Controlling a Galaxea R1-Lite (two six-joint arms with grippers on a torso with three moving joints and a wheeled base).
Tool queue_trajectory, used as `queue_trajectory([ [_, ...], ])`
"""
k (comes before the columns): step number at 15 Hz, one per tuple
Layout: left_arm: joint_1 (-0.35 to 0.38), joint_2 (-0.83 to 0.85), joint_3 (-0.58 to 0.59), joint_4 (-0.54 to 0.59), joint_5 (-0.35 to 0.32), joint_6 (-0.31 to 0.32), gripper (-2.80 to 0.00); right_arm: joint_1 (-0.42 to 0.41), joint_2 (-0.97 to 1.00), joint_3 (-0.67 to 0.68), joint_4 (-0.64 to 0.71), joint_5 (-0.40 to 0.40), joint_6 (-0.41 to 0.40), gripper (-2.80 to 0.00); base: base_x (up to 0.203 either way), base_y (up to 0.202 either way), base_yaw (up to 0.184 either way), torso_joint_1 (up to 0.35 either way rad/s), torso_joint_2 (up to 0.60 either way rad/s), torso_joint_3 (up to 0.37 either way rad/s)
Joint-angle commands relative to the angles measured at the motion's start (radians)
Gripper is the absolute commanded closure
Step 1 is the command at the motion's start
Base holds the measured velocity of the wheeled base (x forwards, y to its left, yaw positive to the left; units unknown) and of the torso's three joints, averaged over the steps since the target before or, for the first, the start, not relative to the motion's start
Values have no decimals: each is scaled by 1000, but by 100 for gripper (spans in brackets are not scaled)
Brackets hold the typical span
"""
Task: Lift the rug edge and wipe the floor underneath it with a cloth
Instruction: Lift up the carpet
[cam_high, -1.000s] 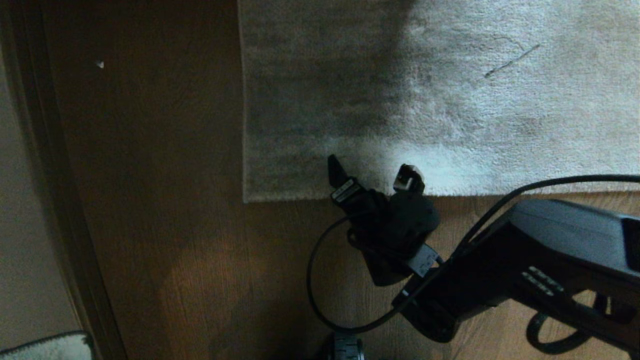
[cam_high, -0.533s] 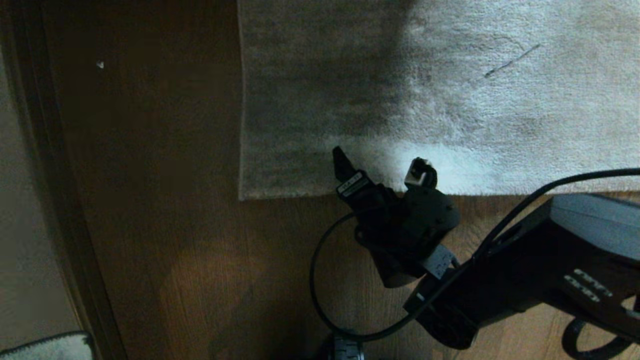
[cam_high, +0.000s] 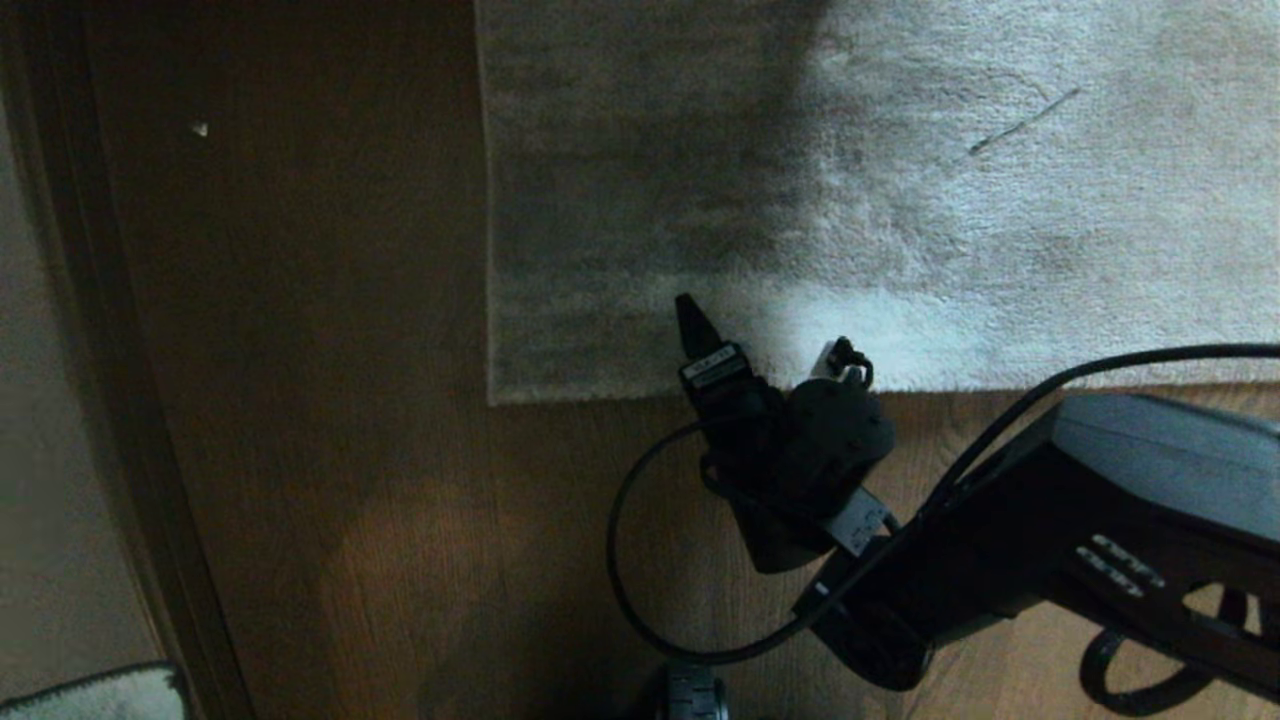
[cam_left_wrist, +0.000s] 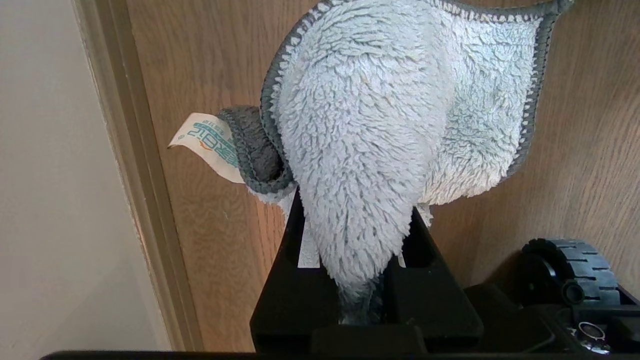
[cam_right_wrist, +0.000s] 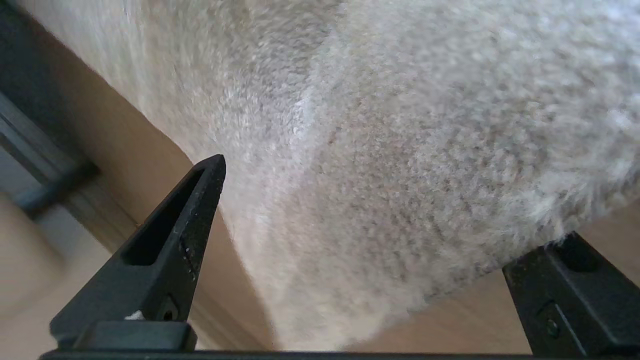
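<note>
My gripper is about to lift the rug edge (cam_high: 636, 396); the thin square corner (cam_high: 495, 398) lies free, so the rug's corner should fold back over the rug along a slant.
The grey-beige rug (cam_high: 900, 200) lies flat on the brown plank floor (cam_high: 330, 450). Its near rug edge (cam_high: 600, 388) ends in a square corner at the left. My right gripper (cam_high: 770, 340) straddles that edge, open, just right of the corner, with one finger under the rug and the fingers pointing away from me. In the right wrist view the rug edge (cam_right_wrist: 440, 295) and corner lie between the spread fingers (cam_right_wrist: 190, 220), over the floor (cam_right_wrist: 525, 320). My left gripper (cam_left_wrist: 356, 210) is parked low at my left, shut on the fluffy pale bluish cloth (cam_left_wrist: 370, 125). A bit of the cloth (cam_high: 100, 695) shows in the head view.
A wall with a dark skirting strip (cam_high: 110, 400) runs along the left. The right arm's black cable (cam_high: 625, 560) loops over the floor. A white speck (cam_high: 200, 128) lies on the planks. A base wheel (cam_left_wrist: 570, 270) sits beside the left gripper.
The right gripper has rolled at the wrist and stayed open, one finger now under the rug's near edge. The left gripper and cloth have not moved.
</note>
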Motion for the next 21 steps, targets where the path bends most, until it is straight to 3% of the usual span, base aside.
queue_trajectory([
  [1,0,0,0,0,0,-1,0,2,6,-3,-48,-3,80,-280,0,0,0,0,0,0],
  [3,0,0,0,0,0,-1,0,2,14,-6,-48,-3,118,-280,0,0,0,0,0,0],
  [21,0,0,0,0,0,-1,0,2,13,-23,-48,-3,132,-280,0,0,0,0,0,0],
])
